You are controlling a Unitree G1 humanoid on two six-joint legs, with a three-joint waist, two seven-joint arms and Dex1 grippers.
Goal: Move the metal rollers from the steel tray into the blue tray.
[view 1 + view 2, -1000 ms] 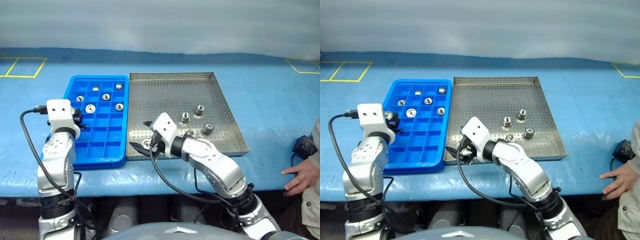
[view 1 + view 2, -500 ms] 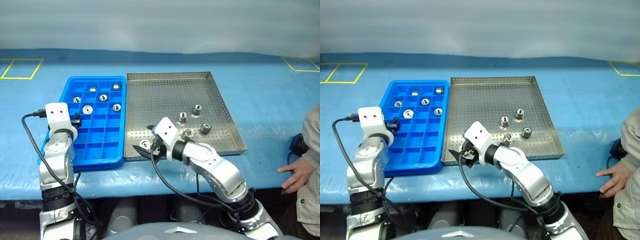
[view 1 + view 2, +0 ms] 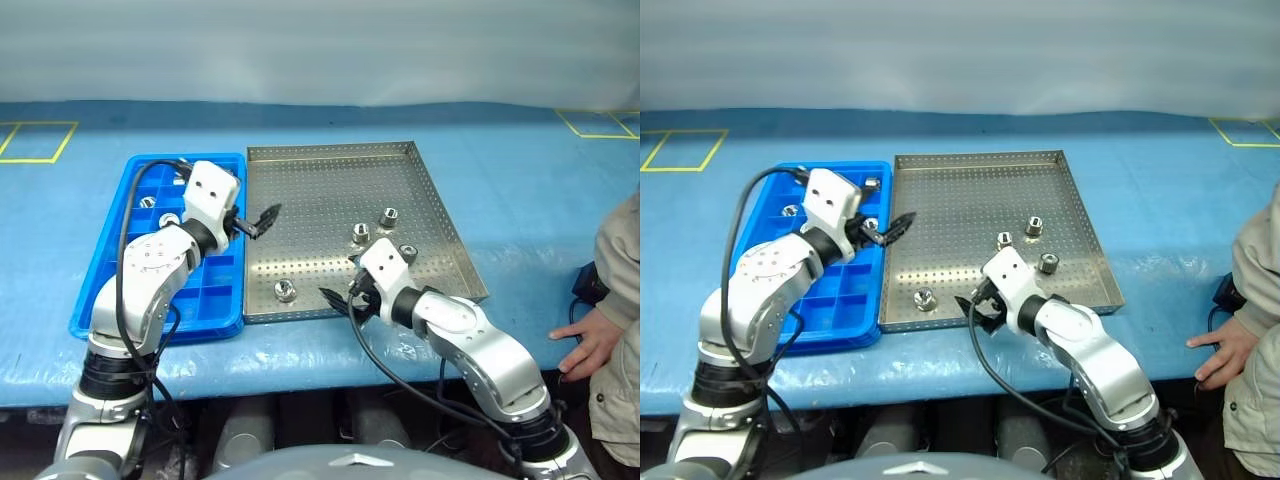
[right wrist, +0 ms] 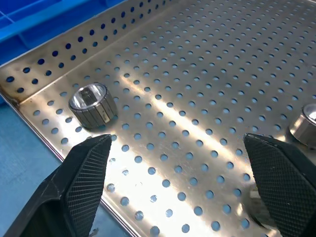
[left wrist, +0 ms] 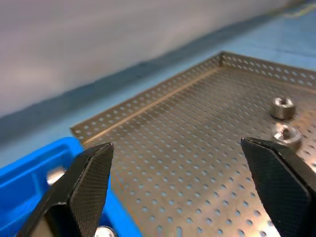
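The metal roller nearest the blue tray stands alone in the steel tray, so my open left gripper keeps going down and closes around its sides.
The steel tray lies in the middle of the table, with the blue tray against its left side. Several metal rollers lie on the steel floor: one near the front left and four at the right. More rollers sit in the blue tray's far compartments. My left gripper hangs open and empty over the steel tray's left edge. Over that tray's front rim, my right gripper is open and empty too, to the right of the front-left roller.
A person's hand rests on the blue table cover at the right edge, with a dark object beside it. Yellow tape marks show on the far left of the table.
My left arm swung right from over the blue tray's left side to the steel tray's left edge, and its gripper opened. My right gripper drew back to the right, uncovering the front-left roller. The camera shifted.
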